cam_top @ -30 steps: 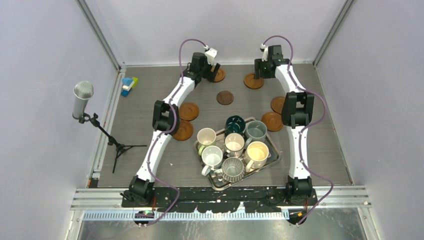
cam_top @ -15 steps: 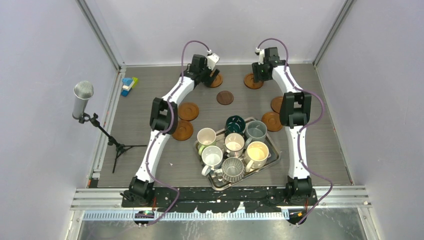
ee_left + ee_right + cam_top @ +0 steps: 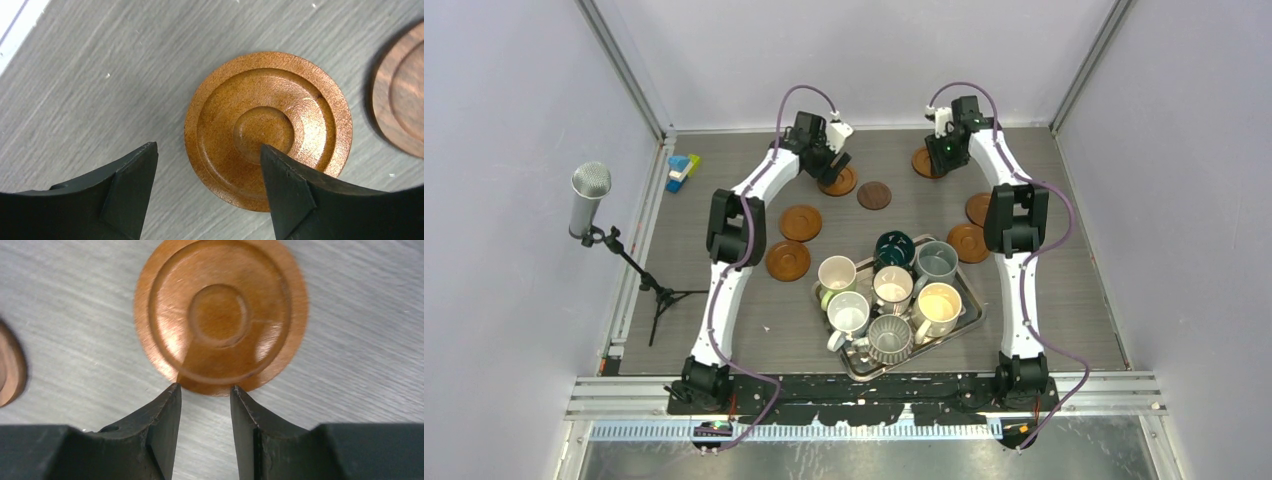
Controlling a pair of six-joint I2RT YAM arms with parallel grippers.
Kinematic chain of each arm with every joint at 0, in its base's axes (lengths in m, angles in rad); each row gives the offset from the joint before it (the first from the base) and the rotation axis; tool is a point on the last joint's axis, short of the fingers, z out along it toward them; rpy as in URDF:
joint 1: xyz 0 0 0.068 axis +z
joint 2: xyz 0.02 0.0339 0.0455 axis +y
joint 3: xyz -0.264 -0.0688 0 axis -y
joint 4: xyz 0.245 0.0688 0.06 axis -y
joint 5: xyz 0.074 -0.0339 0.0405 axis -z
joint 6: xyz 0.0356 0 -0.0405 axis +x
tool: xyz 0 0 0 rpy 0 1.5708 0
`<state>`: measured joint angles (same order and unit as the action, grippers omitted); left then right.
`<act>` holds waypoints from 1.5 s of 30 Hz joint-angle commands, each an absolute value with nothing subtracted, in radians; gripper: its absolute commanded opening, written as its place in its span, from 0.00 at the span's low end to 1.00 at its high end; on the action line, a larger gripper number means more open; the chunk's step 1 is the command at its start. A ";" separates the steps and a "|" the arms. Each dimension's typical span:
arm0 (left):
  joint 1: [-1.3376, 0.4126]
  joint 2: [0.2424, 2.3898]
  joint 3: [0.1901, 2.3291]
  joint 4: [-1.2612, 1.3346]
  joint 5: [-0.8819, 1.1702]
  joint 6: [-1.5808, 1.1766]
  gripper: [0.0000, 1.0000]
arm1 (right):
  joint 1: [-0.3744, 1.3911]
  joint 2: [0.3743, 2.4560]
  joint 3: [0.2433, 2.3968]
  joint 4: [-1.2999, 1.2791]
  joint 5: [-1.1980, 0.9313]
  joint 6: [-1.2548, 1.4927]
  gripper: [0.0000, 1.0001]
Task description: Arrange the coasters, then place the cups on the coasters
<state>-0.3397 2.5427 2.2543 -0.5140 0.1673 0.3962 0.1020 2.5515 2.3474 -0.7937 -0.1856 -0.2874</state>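
Note:
Both fingers of my right gripper touch the orange-brown coaster's near rim [image 3: 207,388]. I should next put them on either side of the rim [image 3: 298,320] that faces away from the dark brown coaster.
Seven coasters lie on the grey table. My left gripper [image 3: 832,166] hangs open over an orange-brown coaster [image 3: 839,183] [image 3: 268,127]; its right fingertip [image 3: 280,170] overlaps the disc's inner ring and its left fingertip is over bare table. The dark brown coaster [image 3: 874,195] [image 3: 400,100] lies just right of it. My right gripper [image 3: 942,158] [image 3: 205,388] stands at the near rim of another orange-brown coaster [image 3: 922,163] [image 3: 220,315], jaws a narrow gap apart with nothing between them. The cups [image 3: 894,290] stand packed together on the steel tray [image 3: 971,318].
Two more coasters [image 3: 801,222] [image 3: 788,260] lie on the left and two [image 3: 980,208] [image 3: 969,243] on the right, beside the right arm. A microphone stand [image 3: 589,200] and a small blue-green object [image 3: 682,170] are at the left edge.
The left gripper moved nearer and left, and the coaster under it slid the same way, away from the back wall. The right gripper's jaws narrowed a lot; its coaster barely shifted.

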 commanded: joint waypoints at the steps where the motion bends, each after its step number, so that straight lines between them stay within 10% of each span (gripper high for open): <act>1: -0.312 2.481 2.182 -0.617 0.198 0.414 0.76 | 0.131 2.503 2.286 -0.952 -0.276 -0.345 0.45; 45: -0.272 2.386 2.143 -0.628 0.272 0.425 0.81 | 0.101 2.622 2.466 -0.604 -0.041 -0.167 0.62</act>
<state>-0.2741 2.4233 2.0781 -0.5655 0.2390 0.4259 0.0963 2.6141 2.4313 -0.6479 -0.0643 -0.1692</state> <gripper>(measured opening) 0.796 0.615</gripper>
